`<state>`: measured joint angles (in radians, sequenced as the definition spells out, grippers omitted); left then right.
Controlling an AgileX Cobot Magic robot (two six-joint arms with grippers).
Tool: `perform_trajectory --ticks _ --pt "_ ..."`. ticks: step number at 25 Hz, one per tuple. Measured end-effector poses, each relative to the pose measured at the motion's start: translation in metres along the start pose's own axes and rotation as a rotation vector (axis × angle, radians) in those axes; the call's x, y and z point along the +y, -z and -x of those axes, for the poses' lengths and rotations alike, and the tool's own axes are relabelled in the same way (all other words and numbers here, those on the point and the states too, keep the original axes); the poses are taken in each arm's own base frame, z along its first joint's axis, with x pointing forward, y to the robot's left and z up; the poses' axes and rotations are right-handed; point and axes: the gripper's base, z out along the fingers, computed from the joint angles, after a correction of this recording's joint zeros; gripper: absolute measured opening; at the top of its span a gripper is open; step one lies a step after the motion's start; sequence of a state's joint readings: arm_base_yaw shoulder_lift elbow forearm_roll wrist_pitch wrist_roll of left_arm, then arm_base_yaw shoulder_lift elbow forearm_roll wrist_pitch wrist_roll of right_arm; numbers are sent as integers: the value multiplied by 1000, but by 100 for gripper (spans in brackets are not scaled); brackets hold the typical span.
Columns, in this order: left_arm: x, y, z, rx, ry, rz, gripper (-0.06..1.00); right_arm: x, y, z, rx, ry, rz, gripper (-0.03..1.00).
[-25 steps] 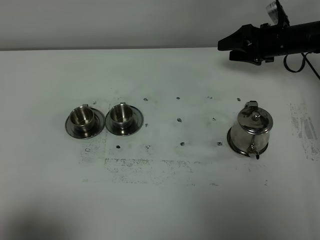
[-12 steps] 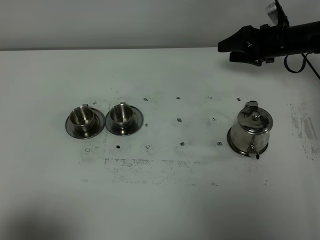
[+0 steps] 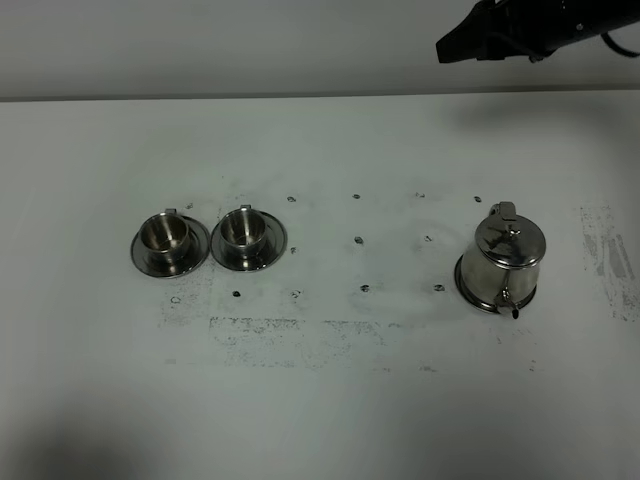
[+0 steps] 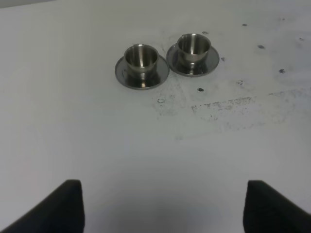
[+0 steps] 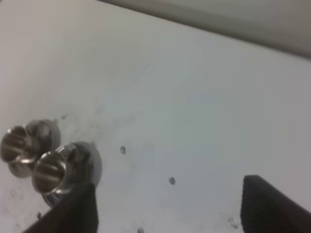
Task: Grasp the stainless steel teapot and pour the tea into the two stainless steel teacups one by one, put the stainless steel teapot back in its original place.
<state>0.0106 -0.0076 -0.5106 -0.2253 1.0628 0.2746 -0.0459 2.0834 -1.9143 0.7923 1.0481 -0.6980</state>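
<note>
The teapot's spout [image 3: 508, 302] points at the table's front edge. Next, my right gripper pushes the teapot's handle [image 3: 504, 211] around so that the teapot's spout faces the teacups before pouring.
The stainless steel teapot [image 3: 502, 262] stands upright with its lid on, right of the table's middle, spout toward the front edge. The two stainless steel teacups [image 3: 162, 236] [image 3: 243, 230] sit side by side on round saucers at the left. The left wrist view also shows both teacups [image 4: 141, 57] [image 4: 193, 45], and the right wrist view shows them blurred [image 5: 17, 144] [image 5: 50, 173]. No tea shows. My right gripper [image 3: 462, 42] hangs open, high over the far edge behind the teapot, holding nothing. My left gripper [image 4: 163, 208] is open, short of the cups.
The white table [image 3: 350, 400] carries scuff marks and several small dark dots between the cups and the teapot. A pale wall [image 3: 200, 40] rises behind the far edge.
My right arm has risen toward the top of the exterior view, so less of it shows. The teapot and the cups have stayed put.
</note>
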Motion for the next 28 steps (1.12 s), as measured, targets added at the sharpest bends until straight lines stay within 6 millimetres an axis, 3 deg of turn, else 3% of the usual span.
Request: perform_trajectory --ticks 4,8,14,18,23,28 --pt "0 0 0 0 0 0 65 44 17 9 68 59 -142 59" --pt "0 0 0 0 -1 0 65 75 11 4 185 67 -223 59" --pt "0 0 0 0 -2 0 65 96 -3 -2 265 97 -274 59" --pt "0 0 0 0 -2 0 65 92 -22 -5 271 128 -304 59" --pt "0 0 0 0 -2 0 65 67 -62 -20 343 147 -356 59" --pt "0 0 0 0 -2 0 65 49 -83 -33 407 135 -403 59"
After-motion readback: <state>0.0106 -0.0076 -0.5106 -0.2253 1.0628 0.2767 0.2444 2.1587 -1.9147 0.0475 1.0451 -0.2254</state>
